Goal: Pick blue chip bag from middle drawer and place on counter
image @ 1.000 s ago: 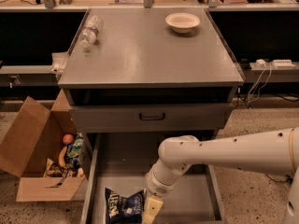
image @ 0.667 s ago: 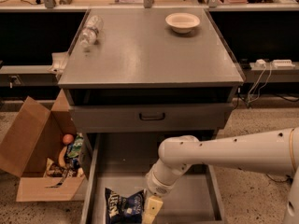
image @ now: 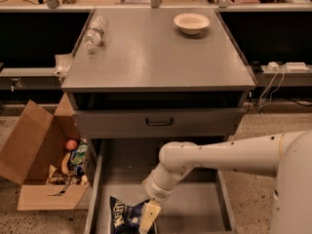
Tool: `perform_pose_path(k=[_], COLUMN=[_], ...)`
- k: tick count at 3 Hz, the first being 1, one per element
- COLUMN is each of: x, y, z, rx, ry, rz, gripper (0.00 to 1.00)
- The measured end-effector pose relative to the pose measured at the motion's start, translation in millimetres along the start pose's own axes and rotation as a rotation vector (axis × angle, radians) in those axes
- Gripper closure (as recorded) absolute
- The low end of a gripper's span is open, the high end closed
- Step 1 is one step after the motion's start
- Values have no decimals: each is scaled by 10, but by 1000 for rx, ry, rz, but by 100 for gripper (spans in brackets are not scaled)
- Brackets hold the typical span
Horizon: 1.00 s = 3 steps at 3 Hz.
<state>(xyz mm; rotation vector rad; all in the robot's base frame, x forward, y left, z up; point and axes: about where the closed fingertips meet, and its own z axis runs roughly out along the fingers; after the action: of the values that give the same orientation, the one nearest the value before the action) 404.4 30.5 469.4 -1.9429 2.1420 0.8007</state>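
Observation:
My gripper will make the blue chip bag [image: 125, 216] tip up steeply when it lifts the bag, because my gripper's pale finger [image: 149, 215] is at one side of the bag.
The blue chip bag [image: 123, 214] lies on the floor of the open middle drawer [image: 195, 206], near its front left. My gripper [image: 147, 220] hangs from the white arm [image: 219, 155] that reaches in from the right, and it is down on the bag's right side. One pale finger [image: 148, 217] shows against the bag; the bottom edge of the view cuts off the tips. The counter [image: 156, 52] is the grey cabinet top above the drawers.
A clear plastic bottle [image: 95, 31] lies on the counter's left side and a white bowl [image: 191, 23] stands at its back right. A closed drawer front with a black handle [image: 159, 122] sits above. An open cardboard box [image: 41, 165] with assorted items stands on the floor to the left.

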Motion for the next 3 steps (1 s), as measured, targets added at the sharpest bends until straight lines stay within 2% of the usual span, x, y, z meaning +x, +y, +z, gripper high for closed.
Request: perform_pose_path(k=[1, 3], x=[-71, -66], y=[-95, -290], z=[212, 618], rx=[-39, -131], ry=[-10, -14], rz=[-8, 10], gripper=[0, 0])
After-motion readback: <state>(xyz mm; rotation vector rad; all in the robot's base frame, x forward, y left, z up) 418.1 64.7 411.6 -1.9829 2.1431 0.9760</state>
